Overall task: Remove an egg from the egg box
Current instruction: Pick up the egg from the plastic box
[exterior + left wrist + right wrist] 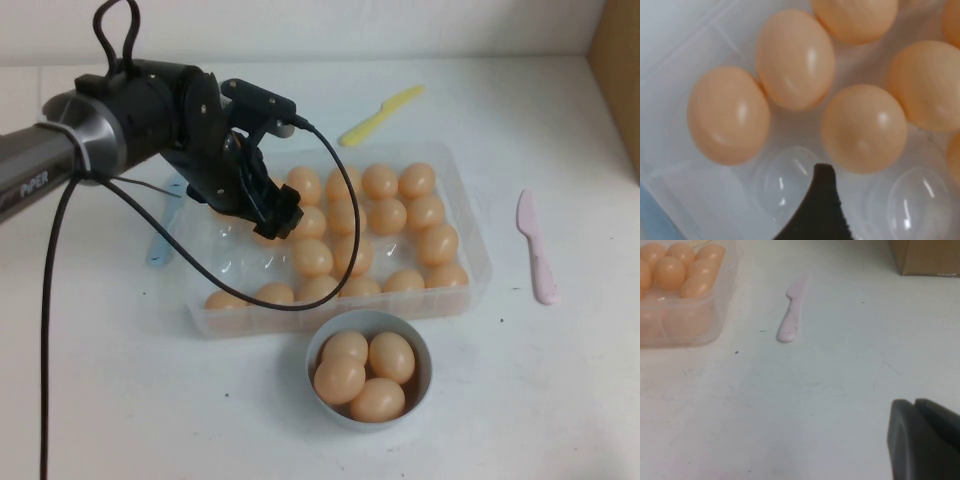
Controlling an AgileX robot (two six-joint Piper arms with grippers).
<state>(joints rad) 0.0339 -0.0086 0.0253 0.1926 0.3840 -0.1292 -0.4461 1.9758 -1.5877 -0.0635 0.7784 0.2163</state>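
The gap [796,129] beside the nearest egg is open in front of my left gripper's black finger. I should keep moving down and forward until both fingers are on either side of that egg [864,128].
The clear plastic egg box [478,280] lies mid-table with many peach-orange eggs [385,215] in its cups; several cups on its left side are empty. My left gripper [278,215] hangs low over the box's left part, just above the empty cups. In the left wrist view one black finger [822,200] shows over empty cups, the other is out of frame, and nothing is held. The nearest egg [863,127] sits just beyond that finger. My right gripper [916,412] is shut and empty over bare table to the right of the box [715,300].
A grey-blue bowl [418,395] with several eggs stands in front of the box. A yellow knife [380,115] lies behind the box, a pink knife [536,245] to its right, a blue knife [165,235] to its left. A cardboard box [615,70] stands far right.
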